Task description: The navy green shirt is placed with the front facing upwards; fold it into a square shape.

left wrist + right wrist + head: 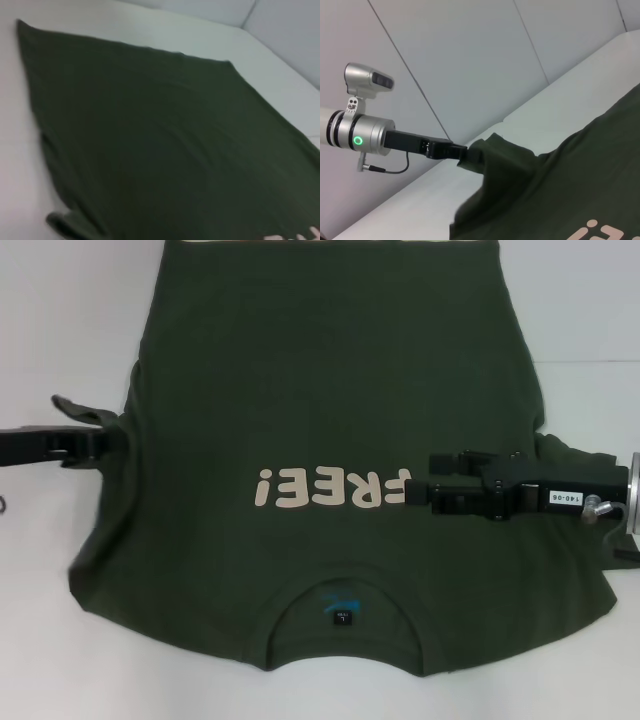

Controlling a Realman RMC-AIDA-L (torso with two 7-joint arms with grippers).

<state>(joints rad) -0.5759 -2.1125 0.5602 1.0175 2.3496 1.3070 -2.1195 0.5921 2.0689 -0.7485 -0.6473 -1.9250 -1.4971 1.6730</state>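
Note:
My left gripper should keep moving inward and let go at the chest (234,468) beside the lettering, because the sleeve is raised by its edge (118,472) and the chest there is flat and open.
The navy green shirt (320,420) lies spread on the white table, front up, with its cream "FREE!" lettering (330,488) and its collar with the blue label (343,608) on the near side. My left gripper (112,436) is at the shirt's left edge, shut on the left sleeve (85,412). The right wrist view shows that sleeve (492,152) pinched and raised a little by the left gripper (465,152). My right gripper (418,483) hovers over the chest just right of the lettering, its fingers apart with nothing between them. The left wrist view shows the shirt's body (160,140).
The white table (70,320) shows on both sides of the shirt and along the near edge. The shirt's right sleeve (580,455) lies partly under the right arm. A pale wall (470,60) rises behind the table.

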